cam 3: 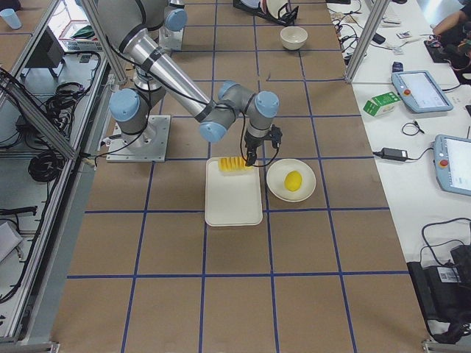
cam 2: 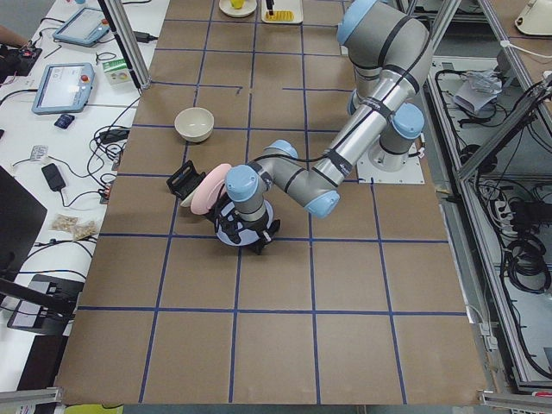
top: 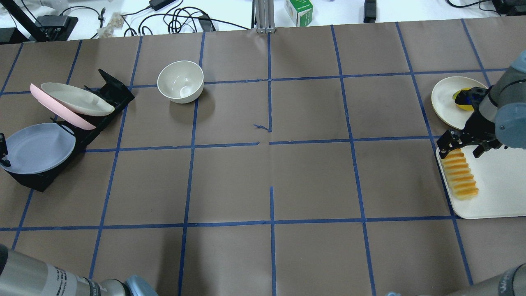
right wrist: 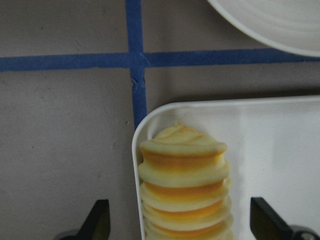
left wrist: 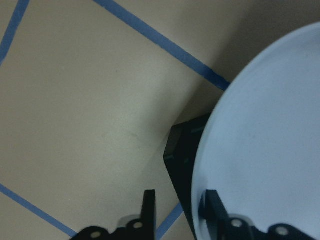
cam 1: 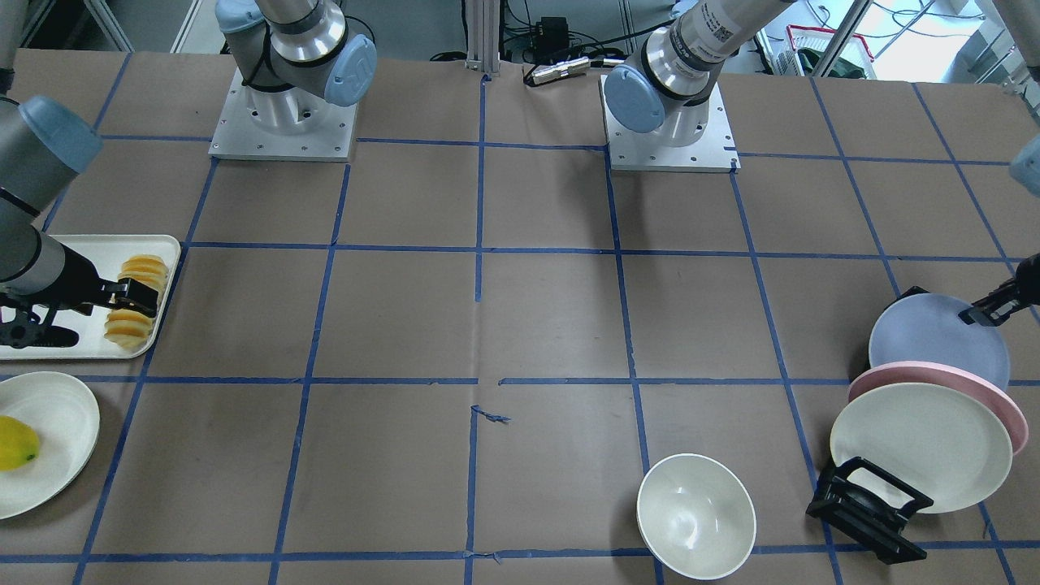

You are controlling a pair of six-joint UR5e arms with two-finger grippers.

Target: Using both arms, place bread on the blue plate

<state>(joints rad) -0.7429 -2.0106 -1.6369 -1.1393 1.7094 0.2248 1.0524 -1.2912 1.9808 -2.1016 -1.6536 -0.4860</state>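
Observation:
Next, my left gripper lays the blue plate flat midway [cam 1: 484, 340] before my right gripper brings the bread, because the blue plate leans in the rack [cam 1: 938, 337] far from the bread.
The bread [cam 1: 138, 301] lies on a white tray [cam 1: 81, 253], also seen in the overhead view [top: 461, 174]. My right gripper [top: 460, 151] hangs open just over the loaf's far end. In the right wrist view its fingers [right wrist: 97, 222] stand wide apart on either side of the bread [right wrist: 182, 175] without touching it. The blue plate [cam 1: 934, 341] leans in a black rack [cam 1: 869, 508]. My left gripper [cam 1: 987, 313] is at its rim. In the left wrist view the fingers [left wrist: 148, 210] straddle the blue plate's [left wrist: 270, 150] edge, still apart.
A pink plate [cam 1: 934, 375] and a cream plate [cam 1: 922, 447] stand in the same rack. A cream bowl [cam 1: 695, 516] sits nearby. A cream plate [cam 1: 49, 463] with a yellow fruit [cam 1: 15, 443] lies next to the tray.

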